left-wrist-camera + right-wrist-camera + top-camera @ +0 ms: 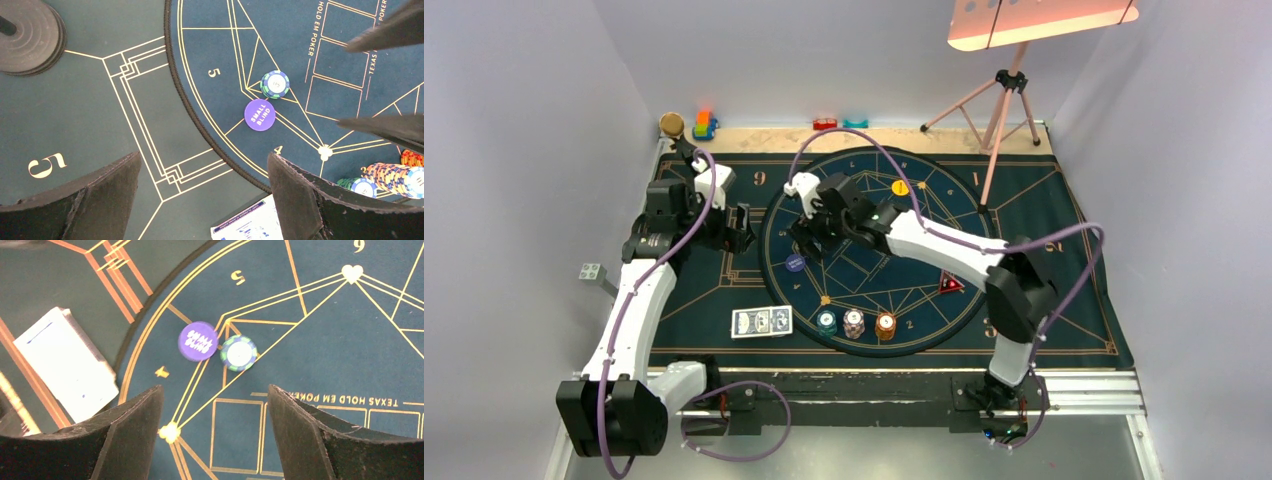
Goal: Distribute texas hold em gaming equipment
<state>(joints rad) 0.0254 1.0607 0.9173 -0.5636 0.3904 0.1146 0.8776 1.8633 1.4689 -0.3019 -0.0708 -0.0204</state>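
Note:
My right gripper has open felt from the small blind to the near-rim teal stack (826, 320), so I should keep going there and close it around its top chips.
A purple "small blind" disc (198, 341) lies on the round blue felt, with a teal and white chip stack (239, 353) touching its side. My right gripper (215, 410) hangs open just above and short of them, holding nothing. The left wrist view has the same disc (259, 115) and chip stack (275, 84). My left gripper (202, 165) is open by the circle's left rim, empty. From above, three chip stacks (854, 323) sit at the circle's near rim, blue-backed cards (761, 321) to their left. A yellow disc (900, 187) and a red triangle token (950, 284) are also on the circle.
A black round stand base (27, 35) sits on the mat by the left arm. Toy blocks (705, 125) and small pieces line the far wooden edge. A pink tripod (1002, 110) stands at the back right. Purple cables loop over both arms.

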